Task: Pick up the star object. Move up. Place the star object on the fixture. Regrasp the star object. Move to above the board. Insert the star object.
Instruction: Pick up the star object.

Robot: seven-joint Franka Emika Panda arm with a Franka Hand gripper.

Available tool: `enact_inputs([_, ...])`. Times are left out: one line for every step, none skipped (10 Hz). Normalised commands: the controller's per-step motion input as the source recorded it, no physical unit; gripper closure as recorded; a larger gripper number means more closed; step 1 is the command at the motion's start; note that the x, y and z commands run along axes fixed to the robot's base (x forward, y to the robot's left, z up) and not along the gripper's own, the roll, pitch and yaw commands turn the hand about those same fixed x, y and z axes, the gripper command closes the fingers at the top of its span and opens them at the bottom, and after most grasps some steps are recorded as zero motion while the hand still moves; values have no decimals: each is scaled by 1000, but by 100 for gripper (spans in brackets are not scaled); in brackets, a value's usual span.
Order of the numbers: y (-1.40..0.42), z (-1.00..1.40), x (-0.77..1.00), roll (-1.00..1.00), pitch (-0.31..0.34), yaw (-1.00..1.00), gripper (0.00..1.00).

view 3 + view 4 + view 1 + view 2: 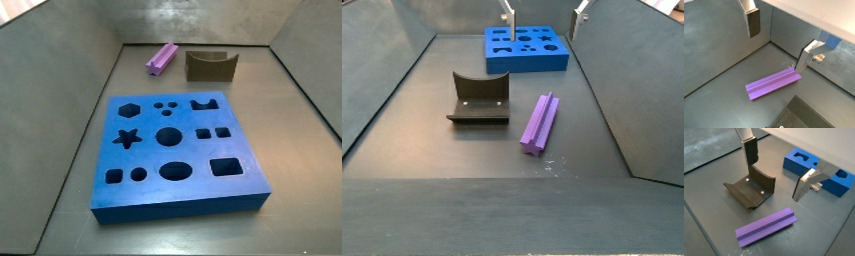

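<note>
My gripper is going to place the star object (162, 59) at the fixture's curved notch (211, 60). That notch dips between raised corners, so the star object will stay propped at a slant with one end up.
The purple star object (540, 122) lies flat on the grey floor beside the fixture (478, 100); it also shows in both wrist views (774, 83) (765, 227) and in a side view (162, 58). The fixture is a dark block with a curved notch (751, 189) (210, 66). The blue board (177, 150) with cut-out holes lies apart from them (527, 48) (814, 170). My gripper (776, 52) (775, 180) is open and empty, hovering well above the star object. Only its fingertips (508, 14) show in a side view.
Grey walls enclose the floor on all sides (80, 90) (396, 70). The fixture's edge shows as a dark shape (801, 115) in a wrist view. The star object lies close to the wall corner (769, 42).
</note>
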Motion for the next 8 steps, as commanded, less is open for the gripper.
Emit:
enact_inputs([-23, -274, -154, 21, -149, -169, 0])
enact_inputs([237, -1000, -131, 0, 0, -809, 0])
enact_inputs([157, -1000, -83, 0, 0, -903, 0])
enact_inputs([129, -1000, 0, 0, -10, -869, 0])
enact_inputs([166, -1000, 360, 0, 0, -269, 0])
enact_inputs([300, -1000, 586, 0, 0, 14, 0])
enact_inputs([314, -1000, 606, 0, 0, 106, 0])
enact_inputs([306, -1000, 603, 0, 0, 114, 0])
